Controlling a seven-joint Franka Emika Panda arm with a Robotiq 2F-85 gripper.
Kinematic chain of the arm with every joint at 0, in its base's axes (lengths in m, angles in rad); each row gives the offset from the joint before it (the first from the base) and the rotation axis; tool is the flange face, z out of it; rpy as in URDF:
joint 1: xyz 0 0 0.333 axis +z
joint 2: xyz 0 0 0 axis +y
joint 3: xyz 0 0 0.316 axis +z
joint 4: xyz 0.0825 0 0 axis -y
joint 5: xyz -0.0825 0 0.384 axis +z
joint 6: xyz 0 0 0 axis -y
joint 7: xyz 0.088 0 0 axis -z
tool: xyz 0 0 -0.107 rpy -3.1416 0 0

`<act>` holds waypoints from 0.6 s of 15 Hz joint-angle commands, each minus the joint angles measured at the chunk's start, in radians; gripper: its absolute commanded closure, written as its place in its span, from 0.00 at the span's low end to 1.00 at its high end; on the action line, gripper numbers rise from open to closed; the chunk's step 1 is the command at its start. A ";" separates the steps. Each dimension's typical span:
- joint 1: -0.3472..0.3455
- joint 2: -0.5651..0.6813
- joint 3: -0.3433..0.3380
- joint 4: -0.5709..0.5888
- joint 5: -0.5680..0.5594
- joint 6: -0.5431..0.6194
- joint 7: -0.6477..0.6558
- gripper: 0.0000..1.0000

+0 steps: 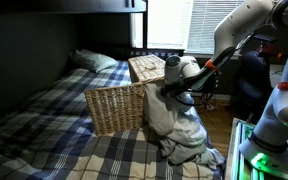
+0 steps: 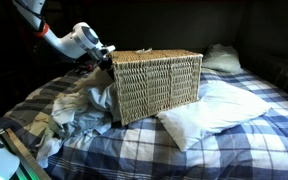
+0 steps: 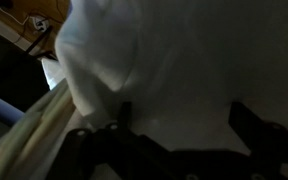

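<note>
The robot's gripper faces the hanging cloth while the basket's wicker rim is outside its fingers, so next the gripper rises clear, turns and moves in over the basket's upper rim from the open end, one finger above it and one below.
My gripper is at the near end of a wicker basket that stands on a bed, and it shows in both exterior views. A pale cloth hangs from the basket's end below the gripper into a heap on the bed. In the wrist view the cloth fills the picture right in front of the gripper. The two fingers stand wide apart on either side of it. Whether they touch the cloth is hidden in the dark.
The basket sits on a blue plaid blanket. A white pillow lies against the basket's side, another pillow at the bed's head. The basket's lid stands open. A window and a bunk frame are behind.
</note>
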 commanded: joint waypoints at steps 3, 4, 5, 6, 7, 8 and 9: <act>0.038 0.164 -0.042 0.172 -0.106 -0.003 0.017 0.00; 0.040 0.174 -0.047 0.192 -0.109 0.000 0.013 0.00; 0.042 0.183 -0.050 0.210 -0.115 0.000 0.014 0.00; 0.044 0.191 -0.056 0.229 -0.121 -0.006 0.013 0.00; 0.043 0.198 -0.059 0.243 -0.121 -0.006 0.011 0.00; 0.039 0.206 -0.063 0.257 -0.111 -0.004 0.005 0.00; 0.039 0.210 -0.066 0.269 -0.105 -0.006 0.001 0.00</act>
